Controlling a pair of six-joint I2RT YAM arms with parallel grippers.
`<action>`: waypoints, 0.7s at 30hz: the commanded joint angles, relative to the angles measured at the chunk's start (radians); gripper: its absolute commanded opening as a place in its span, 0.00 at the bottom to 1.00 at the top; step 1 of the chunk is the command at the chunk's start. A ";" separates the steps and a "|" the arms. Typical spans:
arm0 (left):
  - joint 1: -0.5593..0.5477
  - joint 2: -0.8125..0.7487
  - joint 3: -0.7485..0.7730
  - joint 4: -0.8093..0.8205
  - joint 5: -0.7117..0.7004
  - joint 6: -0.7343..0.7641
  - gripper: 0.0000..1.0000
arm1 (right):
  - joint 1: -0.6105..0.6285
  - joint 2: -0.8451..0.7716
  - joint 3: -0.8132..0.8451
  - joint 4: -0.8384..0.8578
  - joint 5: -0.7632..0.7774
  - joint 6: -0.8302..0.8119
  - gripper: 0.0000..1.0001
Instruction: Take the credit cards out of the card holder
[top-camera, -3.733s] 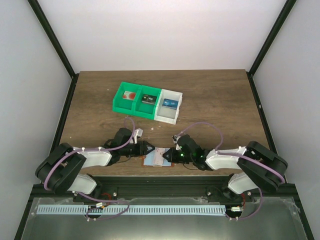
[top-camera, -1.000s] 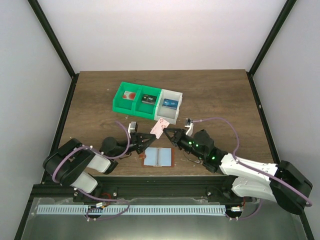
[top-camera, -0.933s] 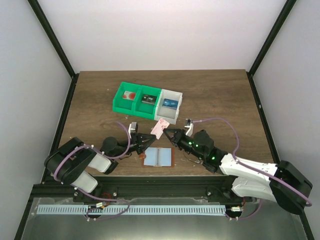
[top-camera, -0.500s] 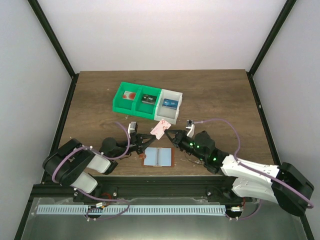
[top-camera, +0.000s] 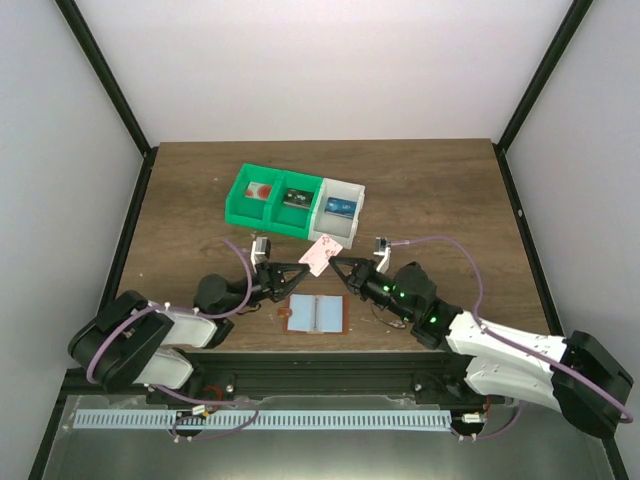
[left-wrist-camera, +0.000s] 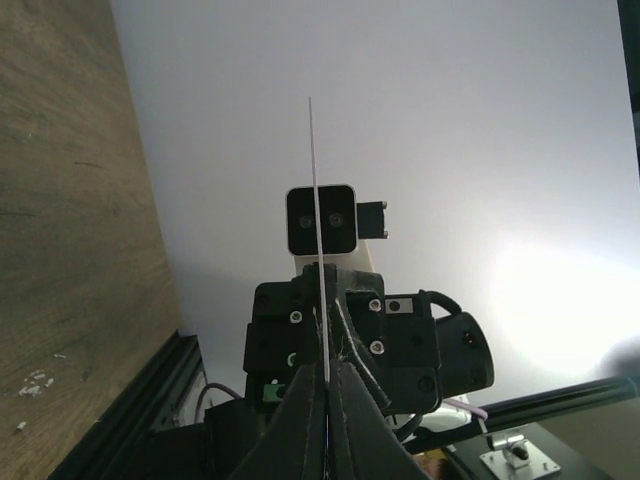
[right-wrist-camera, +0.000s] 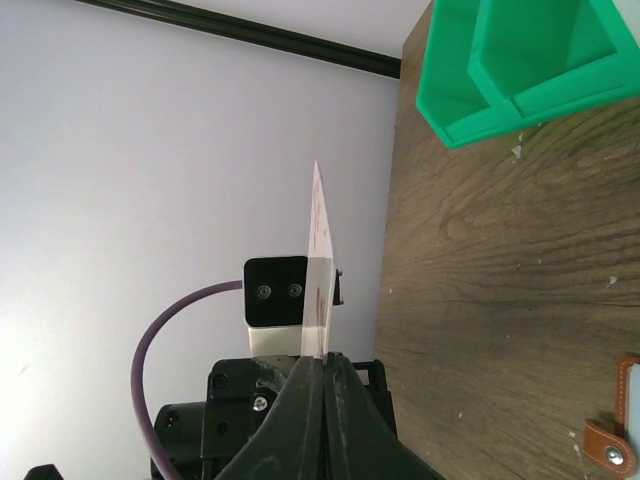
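The credit card is slanted and my right gripper is on its long side, so my right gripper should open and grip the short end across from my left gripper.
A pale whitish-pink credit card hangs above the table, pinched from both sides. My left gripper is shut on its left edge and my right gripper is shut on its right edge. The left wrist view shows the card edge-on as a thin line rising out of the closed left gripper. The right wrist view has the card standing out of the closed right gripper. The card holder lies open and flat on the table just below, reddish-brown with grey-blue pockets. Its snap-tab corner shows in the right wrist view.
A green-and-white three-compartment bin stands behind the grippers with small items in each compartment; its green wall fills the right wrist view's top right. Black frame posts run along both table sides.
My left gripper has risen toward the card and closed on its left edge. The right gripper has kept hold of the card and lifted it well up.
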 joint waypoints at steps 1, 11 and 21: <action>0.000 -0.043 0.015 -0.008 -0.024 0.060 0.00 | 0.008 -0.017 -0.008 0.001 -0.007 -0.009 0.00; 0.067 -0.198 0.046 -0.320 0.037 0.197 0.00 | 0.008 -0.105 -0.001 -0.185 0.002 -0.123 0.35; 0.373 -0.375 0.374 -1.296 0.243 0.679 0.00 | 0.008 -0.359 -0.045 -0.386 0.083 -0.204 0.73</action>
